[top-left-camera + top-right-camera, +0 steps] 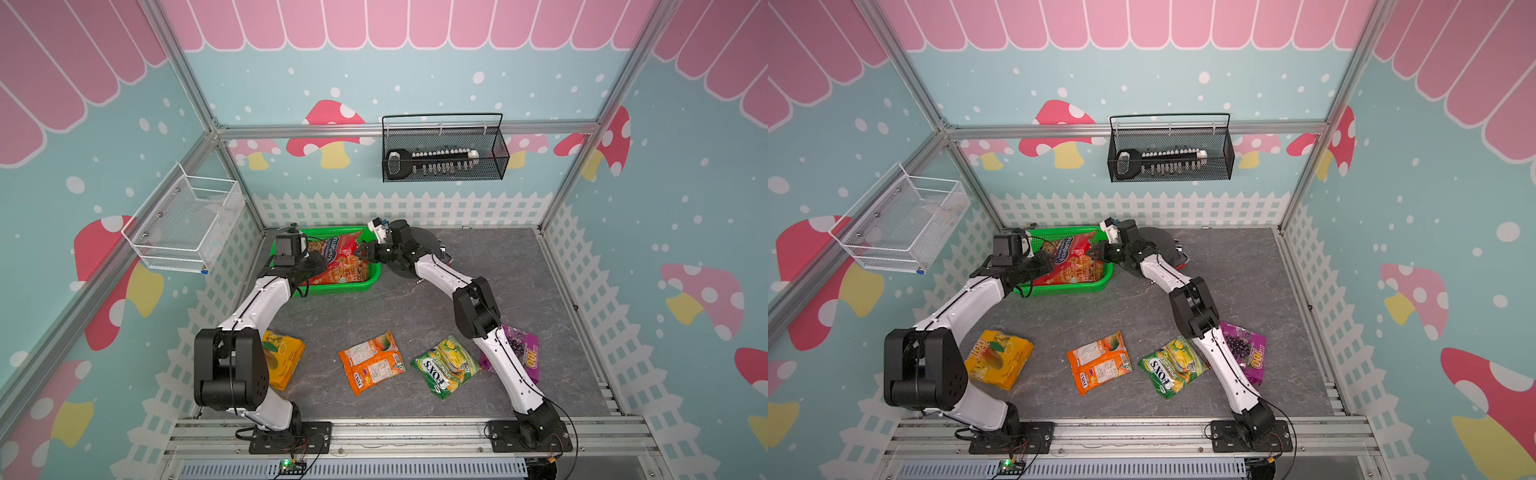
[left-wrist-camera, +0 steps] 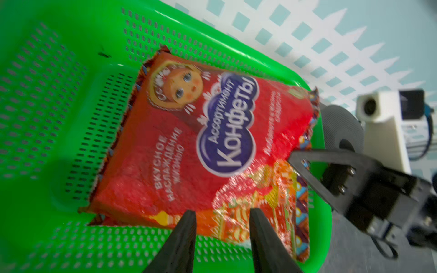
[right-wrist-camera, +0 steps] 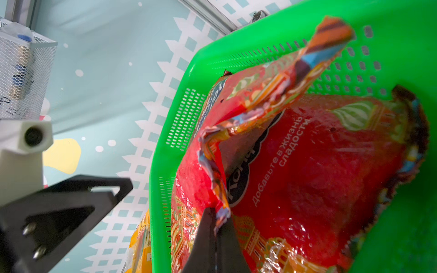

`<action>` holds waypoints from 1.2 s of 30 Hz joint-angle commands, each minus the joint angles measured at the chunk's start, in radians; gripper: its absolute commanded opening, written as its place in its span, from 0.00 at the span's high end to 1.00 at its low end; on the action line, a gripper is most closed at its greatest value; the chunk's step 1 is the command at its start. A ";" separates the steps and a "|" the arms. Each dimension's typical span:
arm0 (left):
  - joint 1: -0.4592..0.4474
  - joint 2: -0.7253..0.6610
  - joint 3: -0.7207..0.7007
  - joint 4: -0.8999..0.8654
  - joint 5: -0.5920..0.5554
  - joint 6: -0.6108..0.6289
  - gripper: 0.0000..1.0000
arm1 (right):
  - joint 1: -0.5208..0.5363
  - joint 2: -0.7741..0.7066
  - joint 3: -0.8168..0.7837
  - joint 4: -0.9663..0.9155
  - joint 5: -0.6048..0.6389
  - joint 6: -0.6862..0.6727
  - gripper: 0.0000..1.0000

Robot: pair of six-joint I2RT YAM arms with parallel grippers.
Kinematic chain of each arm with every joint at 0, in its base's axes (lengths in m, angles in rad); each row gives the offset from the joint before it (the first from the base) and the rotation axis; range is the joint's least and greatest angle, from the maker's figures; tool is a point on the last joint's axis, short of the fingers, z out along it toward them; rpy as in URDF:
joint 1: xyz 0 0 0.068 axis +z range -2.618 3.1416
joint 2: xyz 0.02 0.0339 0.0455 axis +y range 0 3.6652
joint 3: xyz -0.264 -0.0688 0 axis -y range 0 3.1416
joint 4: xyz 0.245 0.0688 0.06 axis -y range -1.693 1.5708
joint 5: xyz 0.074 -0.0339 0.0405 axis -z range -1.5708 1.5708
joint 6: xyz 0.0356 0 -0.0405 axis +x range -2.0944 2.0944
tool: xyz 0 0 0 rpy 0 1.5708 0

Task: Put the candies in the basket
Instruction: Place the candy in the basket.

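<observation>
I should use my left gripper to pull the upper red bag [image 1: 342, 249] to the basket's empty end while my right gripper holds the basket's rim [image 1: 377, 273], because that bag covers the other red bag.
The green basket [image 1: 332, 289] [image 1: 1067, 289] stands at the back left of the table. Two red candy bags lie in it, one over the other [image 3: 319, 165]. My right gripper [image 3: 216, 212] [image 1: 359, 250] is shut on a crumpled edge of the upper red bag [image 3: 248, 99] [image 2: 201, 141]. Over that bag's front edge my left gripper [image 2: 222, 215] [image 1: 318, 258] hovers open, with nothing pinched between its fingers. Near the front of the table lie a yellow-orange bag [image 1: 284, 357], an orange bag [image 1: 371, 361], a green FOX'S bag [image 1: 446, 365] and a purple bag [image 1: 525, 353], the purple one partly under my right arm.
A dark grey round spool [image 1: 424, 237] sits just right of the basket, behind my right arm. A white wire basket [image 1: 187, 224] hangs on the left wall and a black wire basket [image 1: 444, 149] on the back wall. Walls enclose the table on three sides.
</observation>
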 commanded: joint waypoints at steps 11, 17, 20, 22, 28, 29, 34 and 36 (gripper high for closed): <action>-0.072 0.009 0.025 0.089 0.074 0.075 0.43 | -0.011 -0.144 -0.020 -0.203 0.062 -0.078 0.49; -0.100 0.154 0.168 0.095 0.007 0.103 0.39 | -0.016 -0.301 -0.176 -0.281 0.226 -0.180 0.40; -0.114 0.191 0.214 0.095 -0.004 0.109 0.37 | -0.016 -0.356 -0.250 -0.309 0.317 -0.227 0.39; -0.134 0.216 0.241 0.095 -0.035 0.125 0.34 | -0.016 -0.369 -0.276 -0.330 0.377 -0.258 0.39; -0.230 0.308 0.315 0.074 -0.277 0.205 0.17 | -0.013 -0.339 -0.275 -0.357 0.452 -0.284 0.38; -0.243 0.324 0.327 0.069 -0.358 0.224 0.13 | -0.012 -0.330 -0.273 -0.357 0.461 -0.280 0.38; -0.260 0.408 0.402 0.009 -0.545 0.268 0.08 | -0.004 -0.271 -0.223 -0.382 0.433 -0.265 0.38; -0.260 0.429 0.423 -0.015 -0.574 0.270 0.08 | 0.003 -0.251 -0.202 -0.390 0.431 -0.257 0.39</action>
